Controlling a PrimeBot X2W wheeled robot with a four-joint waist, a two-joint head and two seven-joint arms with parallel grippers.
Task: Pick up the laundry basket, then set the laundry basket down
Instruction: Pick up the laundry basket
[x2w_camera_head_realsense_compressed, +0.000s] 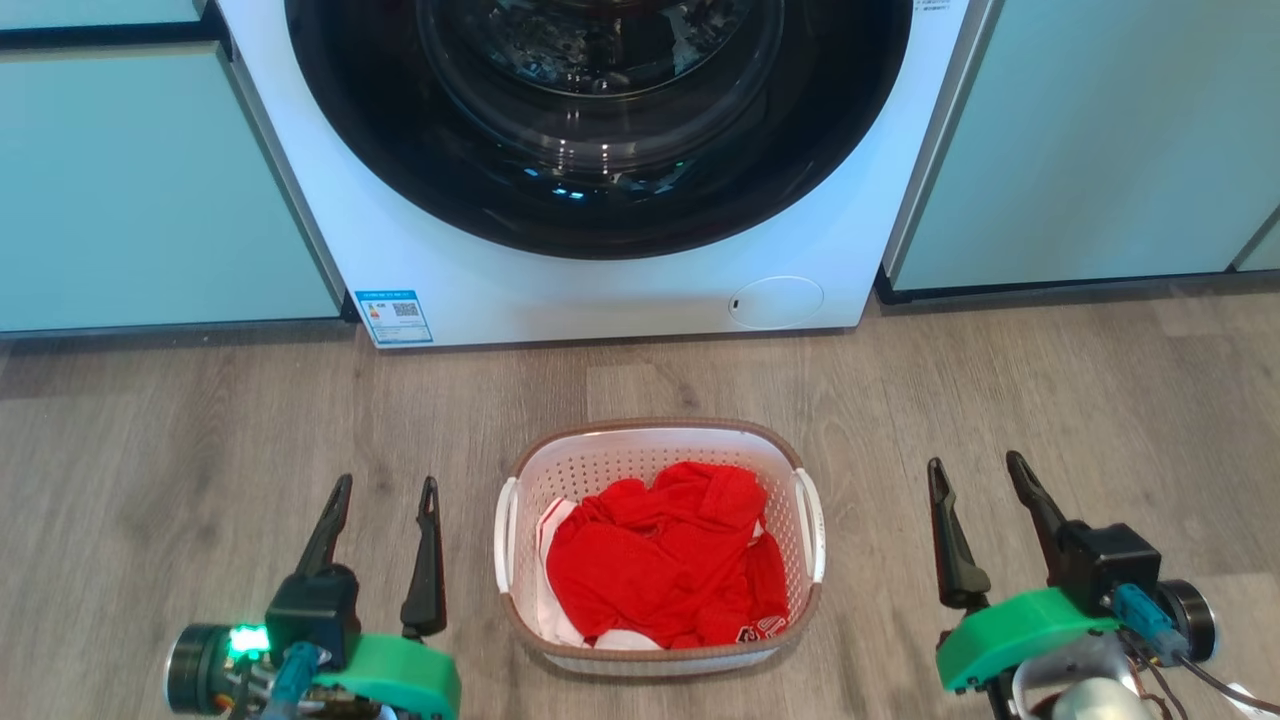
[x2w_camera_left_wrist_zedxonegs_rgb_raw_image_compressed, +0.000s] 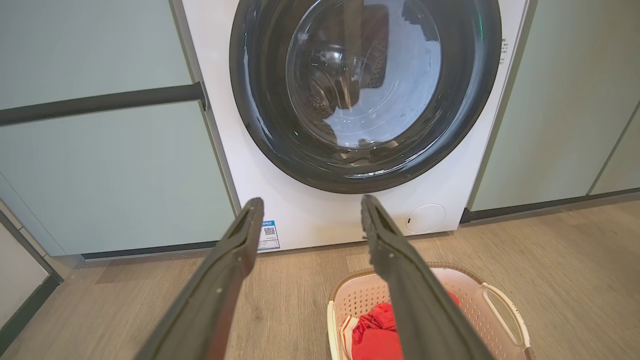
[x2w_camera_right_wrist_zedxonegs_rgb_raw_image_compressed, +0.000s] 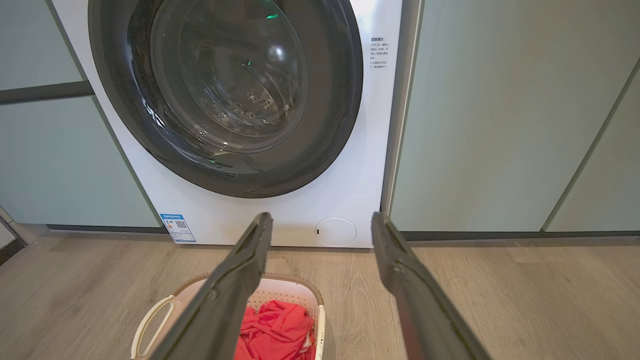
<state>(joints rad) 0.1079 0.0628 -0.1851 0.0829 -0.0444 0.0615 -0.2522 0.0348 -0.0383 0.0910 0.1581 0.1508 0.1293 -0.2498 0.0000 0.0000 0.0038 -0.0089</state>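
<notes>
The red clothing (x2w_camera_head_realsense_compressed: 666, 554) lies below the brown rim (x2w_camera_head_realsense_compressed: 654, 425). I expect it to ride along inside and stay in its heap when I lift the laundry basket.
The laundry basket (x2w_camera_head_realsense_compressed: 660, 440) stands on the wooden floor between my two arms, white and perforated with a brown rim, and red clothing (x2w_camera_head_realsense_compressed: 665, 565) fills it. My left gripper (x2w_camera_head_realsense_compressed: 388, 485) is open to the left of the basket, apart from its left handle (x2w_camera_head_realsense_compressed: 505, 535). On the other side my right gripper (x2w_camera_head_realsense_compressed: 975, 465) is also open, clear of the right handle (x2w_camera_head_realsense_compressed: 812, 525). The left wrist view shows the basket (x2w_camera_left_wrist_zedxonegs_rgb_raw_image_compressed: 467, 295) at lower right past my left gripper (x2w_camera_left_wrist_zedxonegs_rgb_raw_image_compressed: 310, 205). In the right wrist view the basket (x2w_camera_right_wrist_zedxonegs_rgb_raw_image_compressed: 300, 290) sits lower left of my right gripper (x2w_camera_right_wrist_zedxonegs_rgb_raw_image_compressed: 320, 217).
A white front-loading washing machine (x2w_camera_head_realsense_compressed: 600, 270) with a shut dark round door (x2w_camera_head_realsense_compressed: 600, 120) stands straight ahead behind the basket. Pale green cabinet fronts (x2w_camera_head_realsense_compressed: 150, 190) flank it on both sides. Wooden floor (x2w_camera_head_realsense_compressed: 1050, 400) spreads around the basket.
</notes>
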